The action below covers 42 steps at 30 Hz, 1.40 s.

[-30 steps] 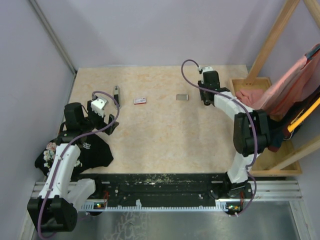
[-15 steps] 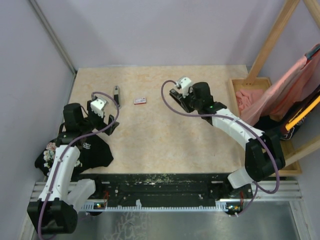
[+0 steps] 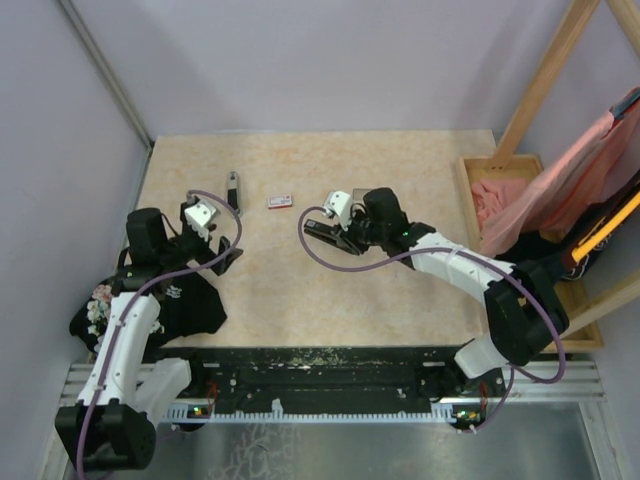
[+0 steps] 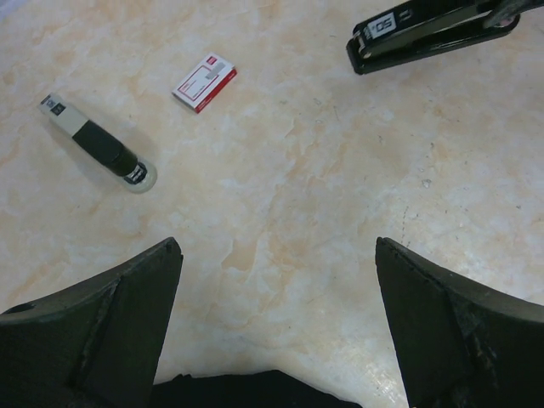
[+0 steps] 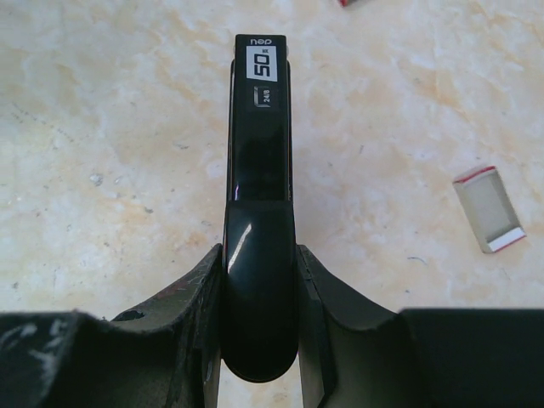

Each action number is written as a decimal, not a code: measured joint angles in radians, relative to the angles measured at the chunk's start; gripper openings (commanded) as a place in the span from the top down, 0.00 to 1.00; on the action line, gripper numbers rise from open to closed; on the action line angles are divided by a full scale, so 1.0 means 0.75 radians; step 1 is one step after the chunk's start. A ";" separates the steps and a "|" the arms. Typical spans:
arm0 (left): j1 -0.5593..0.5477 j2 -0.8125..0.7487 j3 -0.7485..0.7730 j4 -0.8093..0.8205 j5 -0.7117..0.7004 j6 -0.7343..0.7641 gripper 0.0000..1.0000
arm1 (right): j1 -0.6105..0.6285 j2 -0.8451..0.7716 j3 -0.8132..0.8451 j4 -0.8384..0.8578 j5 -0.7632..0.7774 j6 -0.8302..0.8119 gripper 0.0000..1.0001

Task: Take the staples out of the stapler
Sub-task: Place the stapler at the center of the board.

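Observation:
The black stapler [image 3: 321, 232] hangs level over the clear middle tabletop [image 3: 312, 264], so I should keep lowering my right gripper until the stapler's base rests there, then let go.
A black stapler [image 5: 260, 170], marked "50" at its tip, lies level in my right gripper [image 5: 259, 263], which is shut on its rounded rear end. In the top view the stapler [image 3: 322, 232] hangs over the middle of the table and points left, with the right gripper [image 3: 347, 228] behind it. The stapler [image 4: 425, 30] also crosses the top right of the left wrist view. My left gripper [image 4: 276, 246] stands wide open over bare table at the left [image 3: 225, 255], with nothing between its fingers. The staples are hidden from view.
A small red-and-white box [image 3: 280, 201] [image 4: 204, 82] and a beige-and-black stapler-like tool [image 3: 232, 185] [image 4: 98, 144] lie at the far left. A grey block with red-and-white ends [image 5: 487, 210] lies right of the stapler. Black cloth [image 3: 185, 300] sits by the left arm, and a wooden tray with pink cloth [image 3: 500, 190] stands at the right.
My right arm has swung from the far right to the table's middle, carrying the stapler and turning it to point left. The left gripper has shifted slightly.

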 measured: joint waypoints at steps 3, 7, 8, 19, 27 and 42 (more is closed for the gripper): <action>0.000 -0.002 0.000 -0.010 0.068 0.044 0.00 | 0.017 0.001 -0.041 0.020 -0.033 -0.022 1.00; 0.000 0.005 0.001 -0.031 0.180 0.110 0.00 | 0.038 0.023 -0.077 0.038 -0.048 -0.045 1.00; 0.000 0.012 0.001 -0.034 0.210 0.127 0.00 | 0.044 0.033 -0.082 0.048 -0.049 -0.047 1.00; -0.015 0.123 0.023 -0.039 0.476 0.282 0.00 | 0.075 0.079 -0.183 0.203 -0.073 -0.049 1.00; -0.050 0.172 0.018 -0.051 0.627 0.455 0.00 | 0.075 0.087 -0.253 0.301 -0.110 -0.041 1.00; -0.144 0.314 0.016 -0.139 0.669 0.680 0.00 | 0.075 0.165 -0.255 0.325 -0.144 -0.040 0.77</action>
